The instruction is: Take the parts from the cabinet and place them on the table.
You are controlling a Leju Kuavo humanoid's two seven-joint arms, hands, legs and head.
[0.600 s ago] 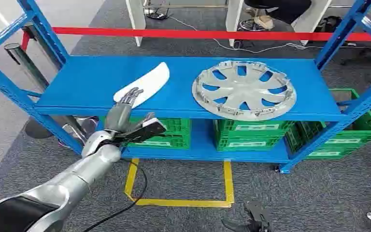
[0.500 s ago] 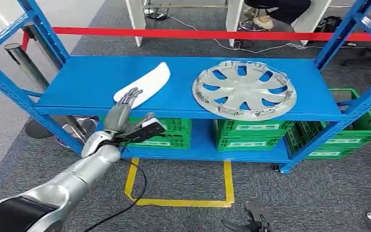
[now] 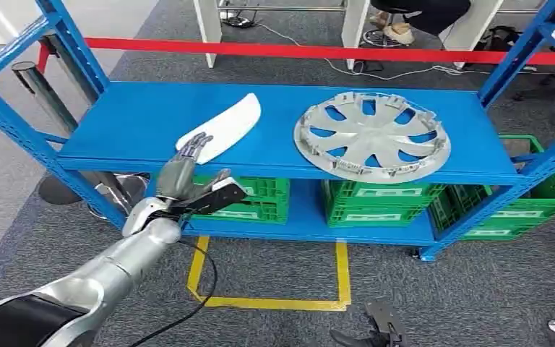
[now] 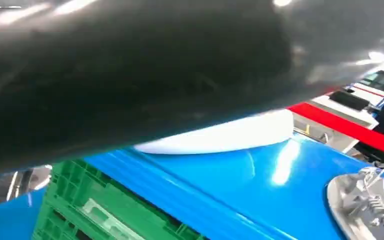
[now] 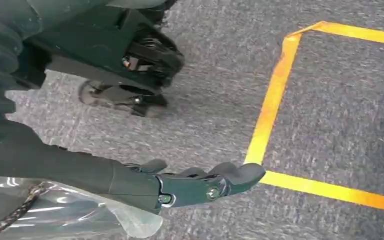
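Observation:
The white part (image 3: 225, 127) holds a smooth, firm curve (image 3: 243, 138) along its edge, so it will come up stiff, with its far end staying up, when I raise its near end.
A white curved plastic part (image 3: 222, 128) lies on the left half of the blue rack's top shelf (image 3: 137, 116); it shows as a white shape (image 4: 230, 135) in the left wrist view. A silver wheel cover (image 3: 372, 134) lies on the right half, its edge (image 4: 370, 205) in the left wrist view. My left hand (image 3: 184, 173) reaches up at the shelf's front edge, fingers stretched toward the near end of the white part, thumb spread, holding nothing. My right hand (image 5: 200, 185) hangs over the carpet, fingers loosely curled and holding nothing.
Green crates (image 3: 376, 199) fill the lower shelf, with more at the right (image 3: 527, 195). Blue uprights (image 3: 79, 50) frame the rack. A red barrier tape (image 3: 296, 52) runs behind it. Yellow floor tape (image 3: 267, 300) marks a square on the grey carpet.
The whole view has shifted slightly, so the camera moved. My left hand stays at the shelf's front edge near the white part, much as before.

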